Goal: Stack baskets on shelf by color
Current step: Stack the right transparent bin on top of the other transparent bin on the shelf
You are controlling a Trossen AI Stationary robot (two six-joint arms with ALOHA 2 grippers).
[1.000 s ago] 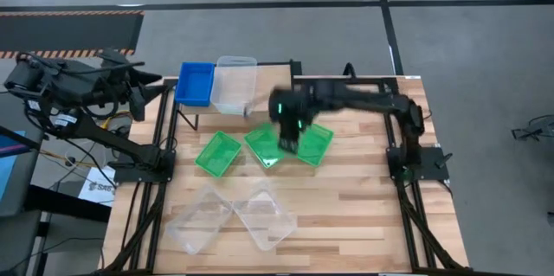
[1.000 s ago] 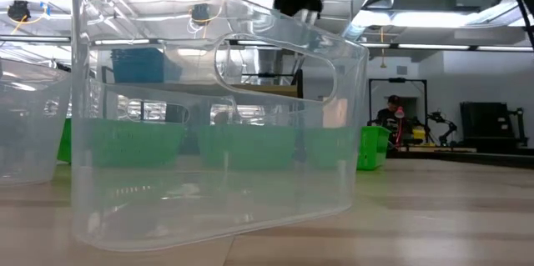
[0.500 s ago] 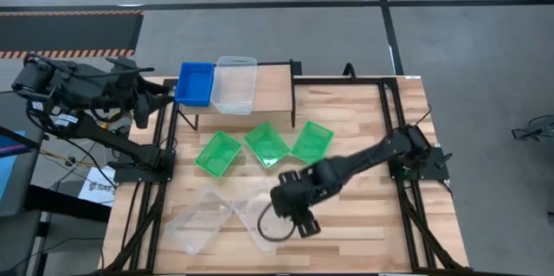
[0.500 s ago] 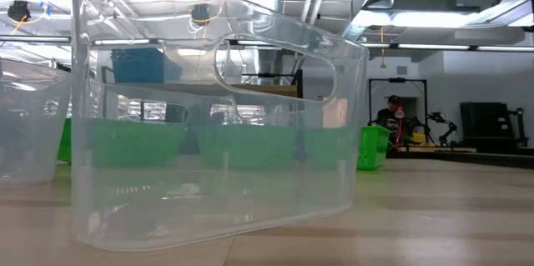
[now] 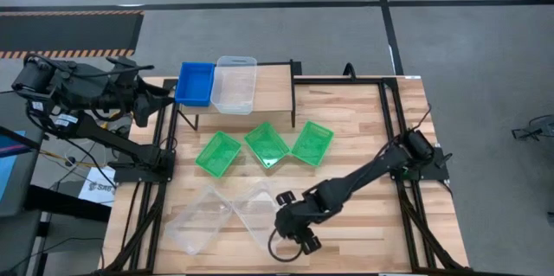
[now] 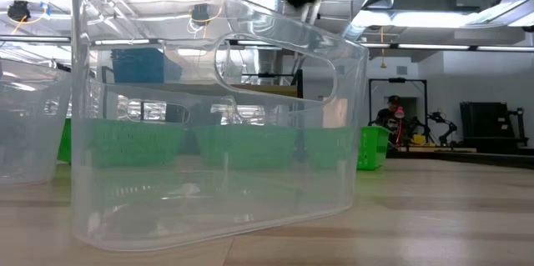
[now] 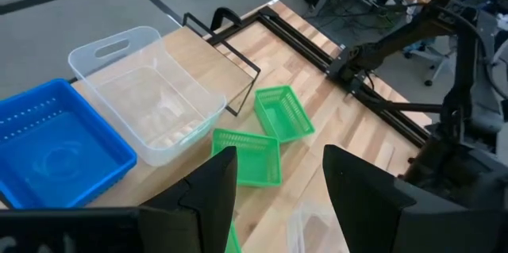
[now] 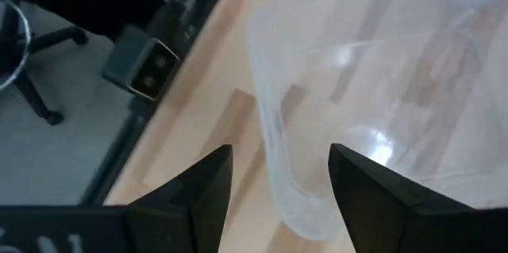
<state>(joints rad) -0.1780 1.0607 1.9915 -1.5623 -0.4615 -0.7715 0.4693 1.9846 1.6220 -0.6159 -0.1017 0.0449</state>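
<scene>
My right gripper should keep going down with the clear basket's near rim (image 8: 274, 134) lined up in the gap between its open fingers, and close on that rim (image 8: 287, 189).
Two clear baskets (image 5: 199, 220) (image 5: 262, 211) lie on the table near its near edge. The right one also fills the low view (image 6: 217, 124). Three green baskets (image 5: 218, 152) (image 5: 267, 144) (image 5: 312, 142) sit in a row mid-table. On the shelf (image 5: 275, 81) rest a blue basket (image 5: 195, 83) and a clear basket (image 5: 235, 84). My right gripper (image 5: 279, 222) (image 8: 278, 197) is open, its fingers just above the right clear basket's near-end rim (image 8: 274, 150). My left gripper (image 7: 278, 197) is open and waits beyond the table's left edge.
Black frame rails (image 5: 394, 138) run along the table's left and right sides. The right arm (image 5: 363, 176) stretches slantwise across the table's near right part. Bare wood (image 5: 363, 233) lies on the near right. A person shows far off in the room (image 6: 390, 112).
My right gripper has swung from above the green baskets toward the table's near edge and come down at the near end of the right clear basket. The baskets have stayed where they were.
</scene>
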